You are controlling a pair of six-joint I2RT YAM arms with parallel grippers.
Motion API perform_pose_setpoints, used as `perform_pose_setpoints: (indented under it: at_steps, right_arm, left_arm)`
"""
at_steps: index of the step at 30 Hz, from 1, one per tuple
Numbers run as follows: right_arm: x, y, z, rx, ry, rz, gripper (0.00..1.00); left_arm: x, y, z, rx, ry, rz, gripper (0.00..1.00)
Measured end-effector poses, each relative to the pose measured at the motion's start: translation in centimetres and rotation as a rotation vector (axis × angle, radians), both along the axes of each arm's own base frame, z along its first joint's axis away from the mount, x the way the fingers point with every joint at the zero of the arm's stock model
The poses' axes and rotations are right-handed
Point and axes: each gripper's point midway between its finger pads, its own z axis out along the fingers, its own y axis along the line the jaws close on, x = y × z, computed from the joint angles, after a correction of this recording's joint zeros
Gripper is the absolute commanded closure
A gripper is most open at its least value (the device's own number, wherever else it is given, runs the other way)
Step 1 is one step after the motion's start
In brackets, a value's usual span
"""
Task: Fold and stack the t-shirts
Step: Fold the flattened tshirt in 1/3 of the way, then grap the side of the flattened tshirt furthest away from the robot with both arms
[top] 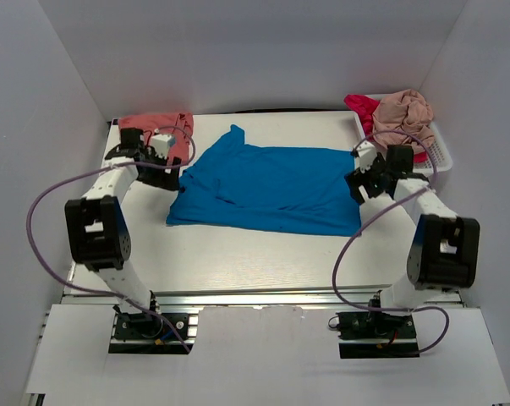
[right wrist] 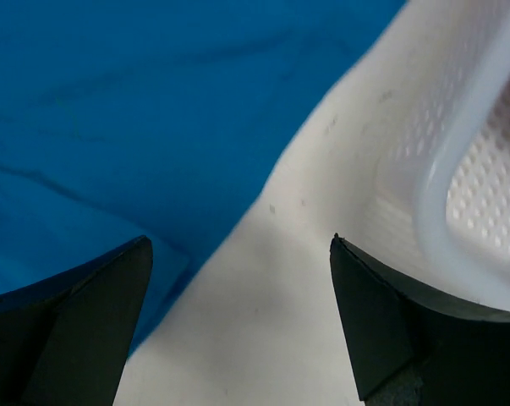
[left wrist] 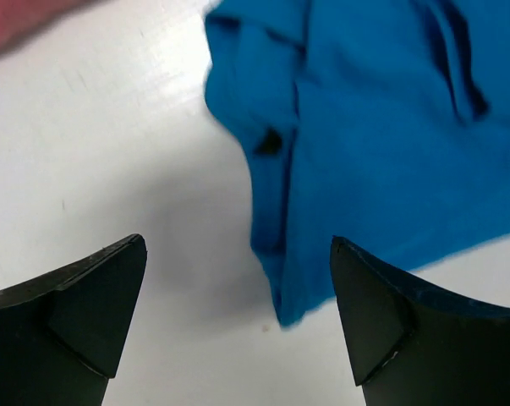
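The bright blue t-shirt's sleeve [top: 235,138] sticks out past the shirt's back edge, so the robot's left gripper should fold the sleeve in over the shirt's body [top: 252,175] before the next fold.
The bright blue t-shirt [top: 267,186] lies spread across the middle of the table, partly folded along its left side. My left gripper [top: 172,156] is open and empty at its left edge. In the left wrist view a blue corner [left wrist: 305,279] lies on the table below the open jaws of the gripper [left wrist: 238,313]. My right gripper [top: 360,182] is open and empty at the shirt's right edge. In the right wrist view that gripper [right wrist: 242,321] stands over bare table, with blue cloth [right wrist: 136,110] to its left. The salmon-coral t-shirt [top: 157,127] lies at the back left. The beige-pink t-shirt [top: 404,114] and the magenta-red t-shirt [top: 362,106] sit in the basket.
The white slotted basket [top: 441,152] stands at the back right, close to my right gripper; its rim shows in the right wrist view [right wrist: 483,169]. White walls enclose the table on three sides. A purple cable loops from each arm.
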Motion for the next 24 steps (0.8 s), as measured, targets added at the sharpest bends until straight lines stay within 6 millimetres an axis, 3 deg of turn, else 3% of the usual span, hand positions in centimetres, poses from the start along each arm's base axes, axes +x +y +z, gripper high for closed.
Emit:
perform_pose_setpoints:
  at_steps: [4, 8, 10, 13, 15, 19, 21, 24]
  right_arm:
    - [3.8, 2.8, 0.5, 0.028, -0.011, 0.056, 0.11]
    - [7.3, 5.6, 0.9, 0.036, -0.027, 0.109, 0.11]
    - [8.7, 6.7, 0.9, 0.036, -0.035, 0.128, 0.11]
    - [10.8, 8.2, 0.6, 0.031, -0.040, 0.144, 0.11]
    - [12.5, 8.6, 0.0, 0.027, -0.044, 0.139, 0.11]
    - [16.1, 8.4, -1.6, 0.033, -0.037, 0.103, 0.11]
    - [16.7, 8.4, -2.7, 0.043, -0.015, 0.090, 0.11]
    - [16.0, 8.4, -3.9, 0.049, 0.024, 0.082, 0.11]
  left_arm:
    - [5.6, -0.6, -0.1, -0.049, -0.042, 0.037, 0.02]
    - [13.1, -2.0, 2.5, -0.051, -0.160, 0.024, 0.02]
    - [17.0, -4.0, 4.6, -0.049, -0.252, -0.002, 0.03]
    - [20.3, -7.9, 6.6, -0.059, -0.340, -0.045, 0.03]
    - [21.2, -10.4, 6.9, -0.073, -0.371, -0.069, 0.04]
    - [21.2, -14.1, 5.1, -0.103, -0.366, -0.104, 0.04]
    - [21.4, -14.6, 3.9, -0.110, -0.354, -0.103, 0.04]
    - [22.1, -14.3, 1.9, -0.114, -0.344, -0.088, 0.05]
